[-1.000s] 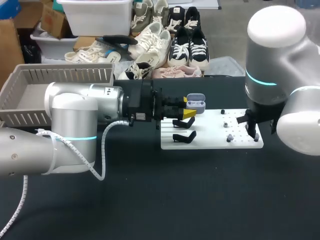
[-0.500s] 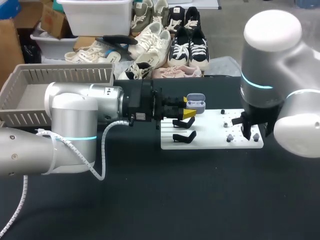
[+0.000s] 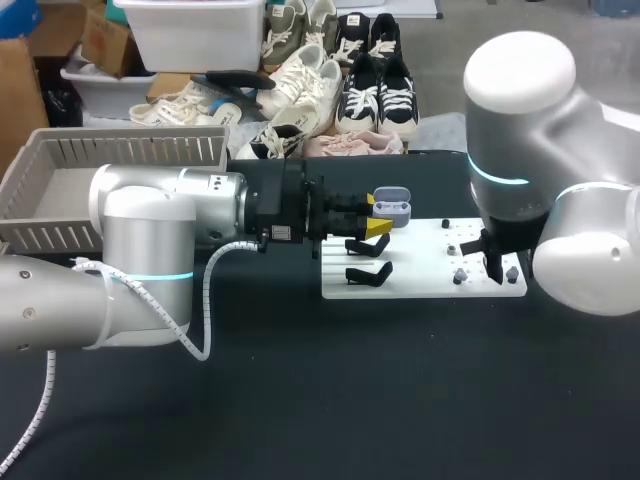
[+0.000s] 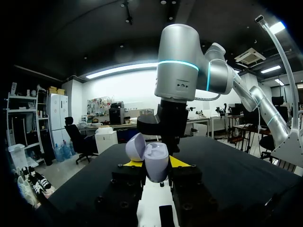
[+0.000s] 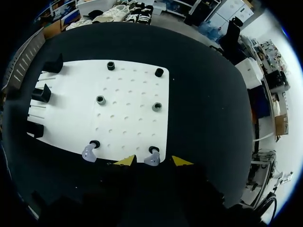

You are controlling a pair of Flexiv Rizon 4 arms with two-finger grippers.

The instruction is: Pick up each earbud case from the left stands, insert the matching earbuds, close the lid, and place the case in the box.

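The lavender earbud (image 5: 152, 158) will come free when I lift it and its peg will stay behind, because empty black pegs (image 5: 159, 72) stand in the board.
My left gripper (image 4: 155, 164) is shut on a lavender earbud case (image 4: 155, 161) and holds it upright, lid (image 4: 136, 146) swung open. In the head view the case (image 3: 392, 208) hangs over the left end of the white board (image 3: 420, 262), above two black stands (image 3: 368, 258). My right gripper (image 5: 153, 161) is open, just above the board's (image 5: 128, 109) right edge. A lavender earbud (image 5: 152, 158) on its peg sits between the yellow tips, with a gap on each side. A second earbud (image 5: 88, 152) stands beside it on the same edge.
Several empty black pegs (image 5: 100, 100) dot the board, and black stands (image 5: 41, 92) line its far end in the right wrist view. A slatted grey basket (image 3: 60, 150) sits at the table's back left. Black tabletop surrounds the board.
My right arm has swung left and its gripper has come down toward the board's right edge, its fingers drawing closer together. The left arm and the case have not moved.
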